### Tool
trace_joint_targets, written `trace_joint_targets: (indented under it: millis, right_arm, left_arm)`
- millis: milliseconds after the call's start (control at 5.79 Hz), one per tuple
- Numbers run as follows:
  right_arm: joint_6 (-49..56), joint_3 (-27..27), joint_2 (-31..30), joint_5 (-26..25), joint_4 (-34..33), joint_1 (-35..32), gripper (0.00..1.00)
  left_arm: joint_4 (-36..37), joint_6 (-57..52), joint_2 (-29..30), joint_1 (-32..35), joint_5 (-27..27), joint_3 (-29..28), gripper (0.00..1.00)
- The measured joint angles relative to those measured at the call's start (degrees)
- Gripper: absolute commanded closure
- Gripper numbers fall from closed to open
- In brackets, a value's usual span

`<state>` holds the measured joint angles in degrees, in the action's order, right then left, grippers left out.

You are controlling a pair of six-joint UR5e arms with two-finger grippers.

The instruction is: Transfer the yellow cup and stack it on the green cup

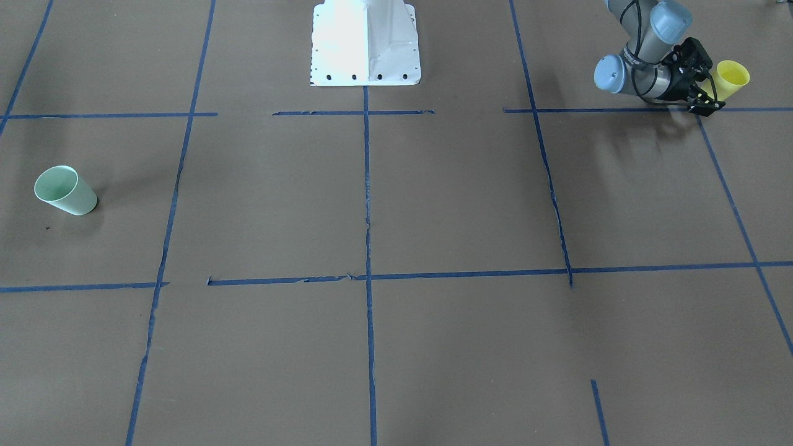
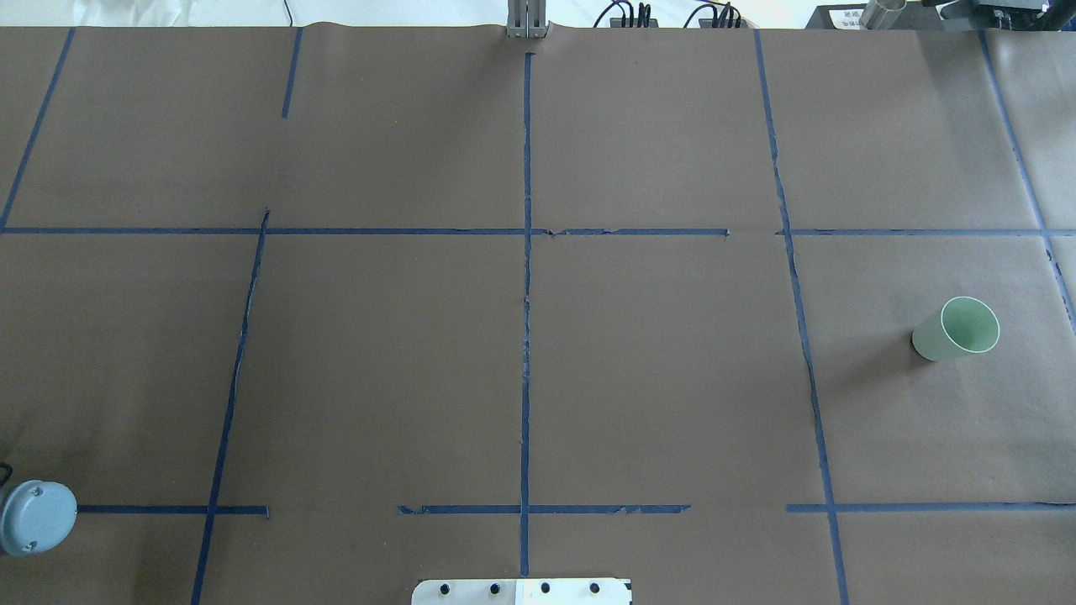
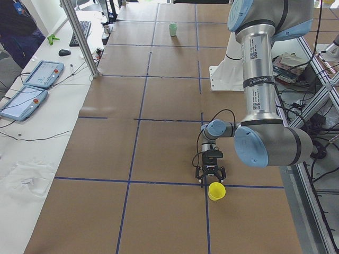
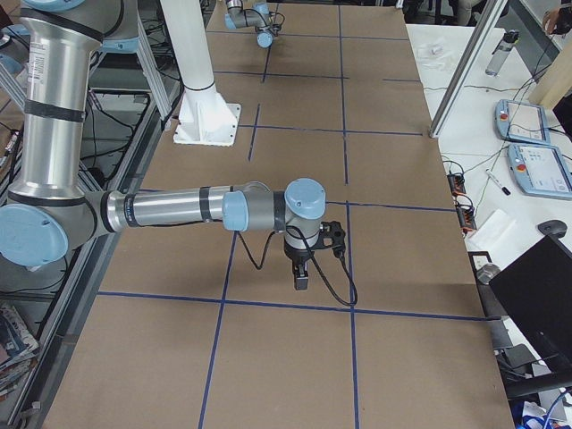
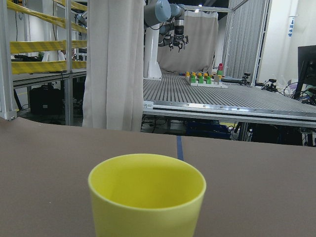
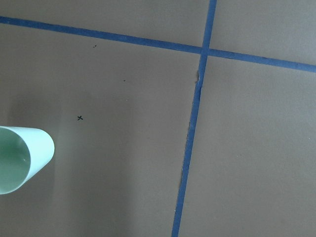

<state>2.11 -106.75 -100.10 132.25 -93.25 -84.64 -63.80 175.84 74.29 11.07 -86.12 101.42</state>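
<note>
I see only the smooth yellow side [image 5: 147, 181] inside the yellow cup's open rim [image 1: 726, 79], so I expect the yellow cup to be empty when I pick it up and carry it.
The yellow cup [image 1: 732, 77] stands upright near the robot's side of the table, at the front view's upper right. It fills the bottom of the left wrist view [image 5: 147, 193]. My left gripper [image 1: 711, 79] lies low and level, open, its fingers either side of the cup's base without gripping it; the left view shows this too [image 3: 211, 179]. The green cup [image 1: 65, 191] stands upright far across the table [image 2: 958, 329]. My right gripper [image 4: 302, 277] points down over the table; I cannot tell whether it is open or shut. The green cup's rim shows at the right wrist view's left edge [image 6: 19, 160].
The white robot base [image 1: 365, 43] stands at the table's middle, on the robot's side. Blue tape lines [image 1: 368, 198] divide the brown table. A side bench with tablets [image 3: 43, 74] and a metal pole [image 3: 79, 37] runs along the table's long side opposite the robot base.
</note>
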Motion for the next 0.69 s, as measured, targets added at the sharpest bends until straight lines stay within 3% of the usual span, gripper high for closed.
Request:
trace_joint_targets:
  millis: [690]
  right_arm:
    - [0.0, 0.0, 0.1, 0.2, 0.0, 0.0, 0.00]
  left_arm:
    - [-1.2, 1.0, -2.4, -1.1, 0.1, -0.8, 0.00]
